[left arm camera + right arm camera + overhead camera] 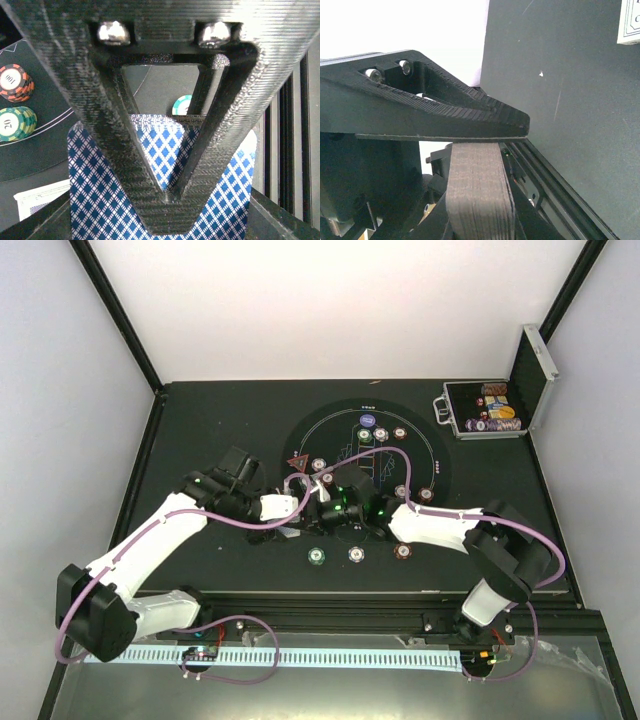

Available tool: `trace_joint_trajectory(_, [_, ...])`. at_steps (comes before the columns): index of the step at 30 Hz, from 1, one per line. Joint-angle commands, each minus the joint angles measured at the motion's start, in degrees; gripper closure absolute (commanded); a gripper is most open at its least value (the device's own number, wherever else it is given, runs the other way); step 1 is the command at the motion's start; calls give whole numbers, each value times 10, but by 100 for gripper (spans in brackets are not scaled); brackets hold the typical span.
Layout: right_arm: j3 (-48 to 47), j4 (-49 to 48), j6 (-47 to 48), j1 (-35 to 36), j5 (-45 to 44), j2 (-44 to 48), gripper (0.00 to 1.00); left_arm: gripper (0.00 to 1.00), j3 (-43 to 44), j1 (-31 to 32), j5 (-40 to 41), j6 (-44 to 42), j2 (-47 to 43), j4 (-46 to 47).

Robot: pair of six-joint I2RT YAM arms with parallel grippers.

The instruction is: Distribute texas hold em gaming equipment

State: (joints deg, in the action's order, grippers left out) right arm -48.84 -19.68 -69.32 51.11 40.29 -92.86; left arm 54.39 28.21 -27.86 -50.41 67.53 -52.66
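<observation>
My right gripper's fingers straddle the whole thick deck [481, 200] in my left gripper, so next my right gripper opens and draws off just the outer blue-diamond card [97, 182].
My left gripper is shut on a thick deck of playing cards [477, 190], seen edge-on in the right wrist view. My left gripper [308, 520] meets the right one at the near rim of the round layout. In the left wrist view its V-shaped finger lies over the blue-diamond card back [100, 200] of the deck it holds. I cannot tell whether the tip touches the card. A green chip [317, 556], a white disc [356, 554] and a brown chip [404, 551] lie near the front. A red triangle [297, 462] lies at the left.
More chips sit around the printed circle [365, 420] [427, 494]. An open silver-edged case [485, 410] with coloured chips stands at the back right. Orange [15, 82] and green [15, 122] chip stacks lie left of the left gripper. A white card [40, 197] box lies below them.
</observation>
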Motion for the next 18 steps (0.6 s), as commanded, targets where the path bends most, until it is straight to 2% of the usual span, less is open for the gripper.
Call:
trace_joint_trajectory(1, [2, -27, -4, 0, -14, 3, 99, 49, -1, 1, -5, 3, -2, 8])
trace_joint_trajectory(3, [6, -26, -4, 0, -17, 1, 99, 53, 1, 1, -5, 4, -5, 7])
trace_joint_trajectory(5, [11, -27, -4, 0, -23, 0, 99, 66, 2, 2, -3, 8, -8, 8])
trace_joint_trajectory(11, [14, 7, 19, -1, -45, -7, 99, 96, 12, 2, 6, 18, -10, -2])
trace_joint_trajectory(15, [17, 45, 49, -4, -58, -10, 98, 98, 23, 2, 15, 23, -11, -18])
trace_joint_trajectory(18, [15, 64, 64, -8, -60, -6, 89, 99, 18, 2, 18, 19, -16, -18])
